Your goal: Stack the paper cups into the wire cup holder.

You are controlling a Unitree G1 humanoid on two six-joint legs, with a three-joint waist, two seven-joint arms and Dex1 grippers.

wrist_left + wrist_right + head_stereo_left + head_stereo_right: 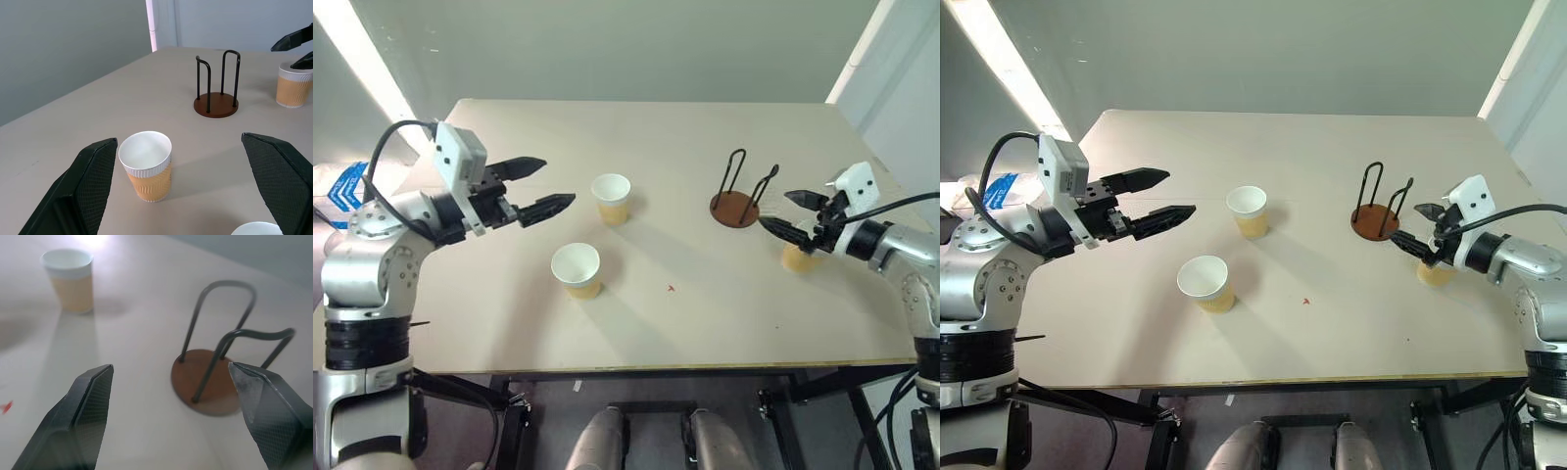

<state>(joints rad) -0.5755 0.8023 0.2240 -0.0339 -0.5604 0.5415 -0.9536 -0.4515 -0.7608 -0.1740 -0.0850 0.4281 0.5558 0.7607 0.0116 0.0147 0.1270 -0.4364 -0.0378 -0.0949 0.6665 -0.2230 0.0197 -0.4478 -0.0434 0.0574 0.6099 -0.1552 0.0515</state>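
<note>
The near wire loop's ends (743,220) are fixed into the reddish-brown disc (732,209), so the disc will come along and stay attached when I move the loop.
Three paper cups stand upright on the table. One cup (611,199) is mid-table, a second (577,269) is nearer the front, and a third (800,257) at the right is partly hidden under my right gripper (775,209). The wire cup holder (736,206), a reddish-brown disc with two black loops, stands empty just left of that gripper. My right gripper hovers open above the third cup, holding nothing. My left gripper (558,182) hangs open over the table's left side, pointing at the mid-table cup (146,166), apart from it.
The beige table (705,323) ends at a front edge close to me and a right edge just past the third cup. A small red mark (672,288) lies on the tabletop. A blue-and-white packet (347,186) sits off the table at the left.
</note>
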